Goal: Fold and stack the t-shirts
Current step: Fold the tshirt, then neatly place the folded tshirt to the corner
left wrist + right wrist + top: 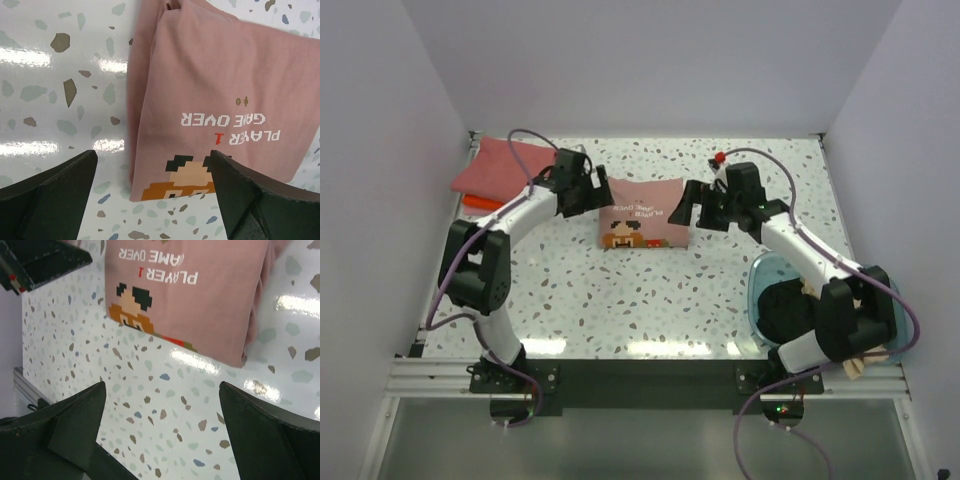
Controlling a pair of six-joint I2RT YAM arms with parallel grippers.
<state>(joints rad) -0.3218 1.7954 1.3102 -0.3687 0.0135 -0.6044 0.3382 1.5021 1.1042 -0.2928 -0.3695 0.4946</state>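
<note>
The coral red shirt's stack (506, 170) is on my left gripper's side, far from my right gripper. Next, my left gripper takes the dusty pink t-shirt (634, 203) there on its own.
The dusty pink t-shirt (640, 212) lies folded into a rectangle at the table's middle back, its cartoon print facing up. It also shows in the left wrist view (220, 85) and the right wrist view (195, 295). My left gripper (588, 192) hovers at its left edge, open and empty, jaws straddling the shirt's near corner (152, 177). My right gripper (692, 208) is at its right edge, open and empty over bare table (162, 405). A folded coral red shirt (500, 168) lies on an orange one (480, 202) at the back left. A black shirt (788, 308) sits in the tub.
The translucent blue plastic tub (756, 290) stands at the front right, under my right arm, with something tan (852, 368) at its near edge. White walls enclose the speckled table (650, 300) on three sides. The left gripper's body shows at the top left of the right wrist view (40, 260).
</note>
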